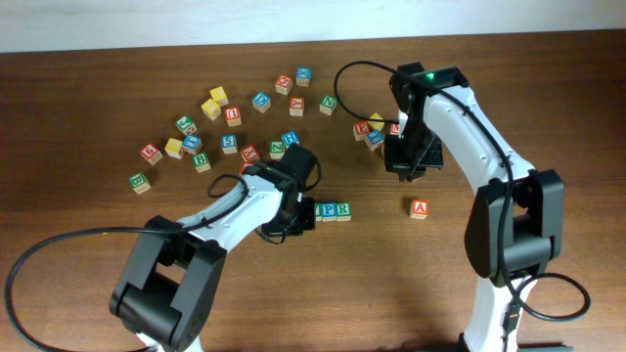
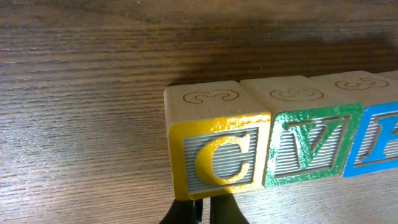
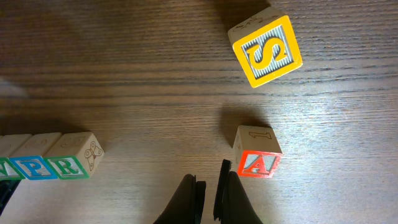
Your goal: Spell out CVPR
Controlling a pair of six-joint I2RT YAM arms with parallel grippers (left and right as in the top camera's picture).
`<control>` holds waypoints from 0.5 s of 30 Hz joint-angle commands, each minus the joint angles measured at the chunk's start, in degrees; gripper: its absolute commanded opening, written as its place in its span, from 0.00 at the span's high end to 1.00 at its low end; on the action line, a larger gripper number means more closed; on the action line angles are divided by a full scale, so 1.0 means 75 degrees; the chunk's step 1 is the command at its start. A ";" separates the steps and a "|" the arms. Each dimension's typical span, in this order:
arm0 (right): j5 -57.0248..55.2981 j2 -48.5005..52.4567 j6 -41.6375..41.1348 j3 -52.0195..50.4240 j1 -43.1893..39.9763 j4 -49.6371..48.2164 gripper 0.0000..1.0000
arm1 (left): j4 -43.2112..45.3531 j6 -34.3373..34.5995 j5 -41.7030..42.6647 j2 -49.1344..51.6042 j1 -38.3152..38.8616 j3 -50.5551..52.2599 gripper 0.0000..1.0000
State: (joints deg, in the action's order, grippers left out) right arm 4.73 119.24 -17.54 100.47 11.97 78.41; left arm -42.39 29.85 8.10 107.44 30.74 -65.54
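My left gripper is at the C block's front side (image 2: 222, 158), so I should move it to the C block's free side (image 2: 168, 134) and push the row toward my right gripper.
A row of letter blocks lies mid-table. In the left wrist view it reads yellow C (image 2: 214, 158), green V (image 2: 308, 146), blue P (image 2: 379, 140). In the right wrist view it ends in P (image 3: 28, 168) and green R (image 3: 68, 165). In the overhead view only P (image 1: 330, 210) and R (image 1: 343, 210) show; C and V are hidden under my left gripper (image 1: 296, 215). My left gripper (image 2: 208, 211) is shut and empty, its tips right at the C block's front face. My right gripper (image 1: 403, 164) is shut and empty above the table, next to the A block (image 3: 256, 163).
A red A block (image 1: 420, 208) lies alone right of the row. A yellow S block (image 3: 266, 51) lies beyond it. Several loose letter blocks are scattered across the back of the table (image 1: 230, 115), with a small cluster by the right arm (image 1: 370, 129).
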 commanded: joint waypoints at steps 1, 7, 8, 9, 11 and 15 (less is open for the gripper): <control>0.0058 0.0012 0.0061 -0.0026 0.0000 0.0020 0.96 | -0.0044 0.0015 -0.0017 0.0073 -0.0006 0.0017 1.00; 0.0437 0.0012 0.0085 -0.0347 0.0009 0.0093 0.96 | -0.1370 -0.0420 0.0154 -0.0393 -0.0058 -0.0676 1.00; 0.0522 0.0012 0.0087 -0.0583 0.0026 -0.0015 0.96 | -0.1504 -0.0420 0.0087 -0.0522 -0.0128 -0.0758 1.00; 0.0565 0.0012 0.0087 -0.0918 0.0082 -0.0187 0.95 | -0.1629 -0.0417 0.0090 -0.0717 -0.0329 -0.0833 1.00; 0.0866 0.0012 0.0117 -0.1480 0.0198 -0.0589 0.96 | -0.1658 -0.0420 0.0090 -0.0944 -0.0877 -0.0839 1.00; 0.1306 0.0012 0.0114 -0.1950 0.0399 -0.1367 0.96 | -0.1679 -0.0685 0.0166 -0.0941 -0.1824 -0.0775 1.00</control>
State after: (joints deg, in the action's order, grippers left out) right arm 11.60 119.33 -17.15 86.26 14.06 69.23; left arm -54.87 27.24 9.30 101.12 19.07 -71.16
